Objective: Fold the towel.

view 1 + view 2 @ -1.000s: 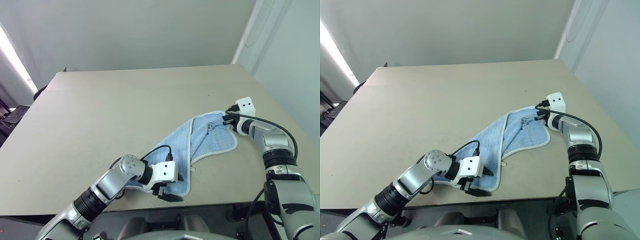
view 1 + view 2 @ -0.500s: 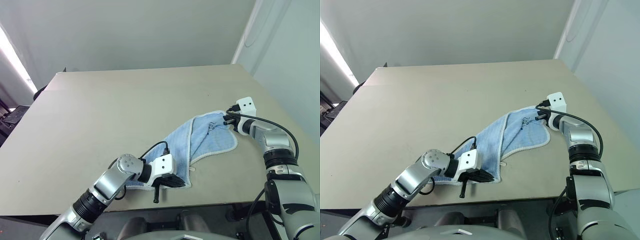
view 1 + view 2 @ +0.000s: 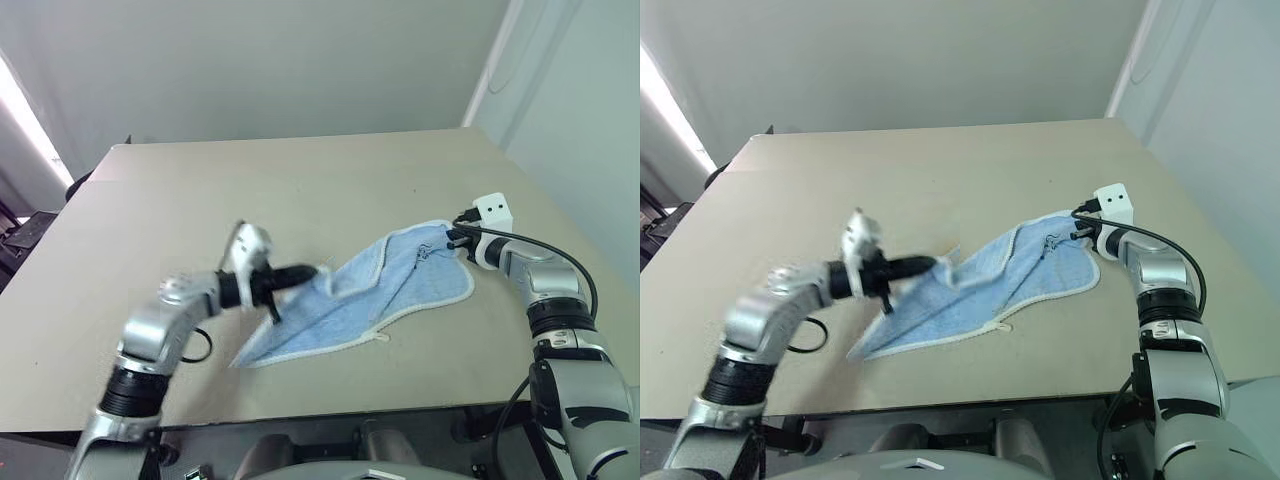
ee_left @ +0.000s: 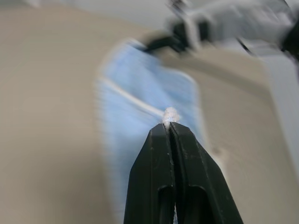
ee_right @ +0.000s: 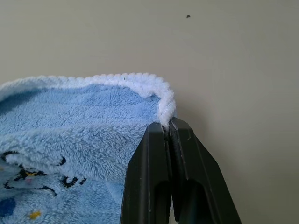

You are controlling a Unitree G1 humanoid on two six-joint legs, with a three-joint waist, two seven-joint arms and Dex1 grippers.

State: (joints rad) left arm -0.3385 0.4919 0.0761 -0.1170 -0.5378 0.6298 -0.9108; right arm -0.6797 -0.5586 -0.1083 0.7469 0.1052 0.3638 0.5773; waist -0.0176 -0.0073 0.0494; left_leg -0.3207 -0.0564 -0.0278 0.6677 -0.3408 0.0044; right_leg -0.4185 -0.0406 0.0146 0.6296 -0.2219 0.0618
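Note:
My grippers have the whitish border sagging between them. My left gripper should move its towel corner away from my right gripper to pull the border tight before folding.
The towel is light blue with a whitish border and lies stretched slantwise across the right half of the table. My left gripper is shut on a towel corner and holds it lifted above the tabletop; a white tuft of border shows at the fingertips. My right gripper rests at the towel's far right corner, shut on the white border. A small dark embroidered mark sits close to that corner. The towel's free near corner lies flat toward the table's front.
The beige table has its front edge close below the towel and its right edge just beyond my right gripper. A pale wall rises on the right.
My left gripper shut on the towel's near corner, then lifted it and carried it left and farther from the front edge. The bunched towel opened out. My right gripper stayed put.

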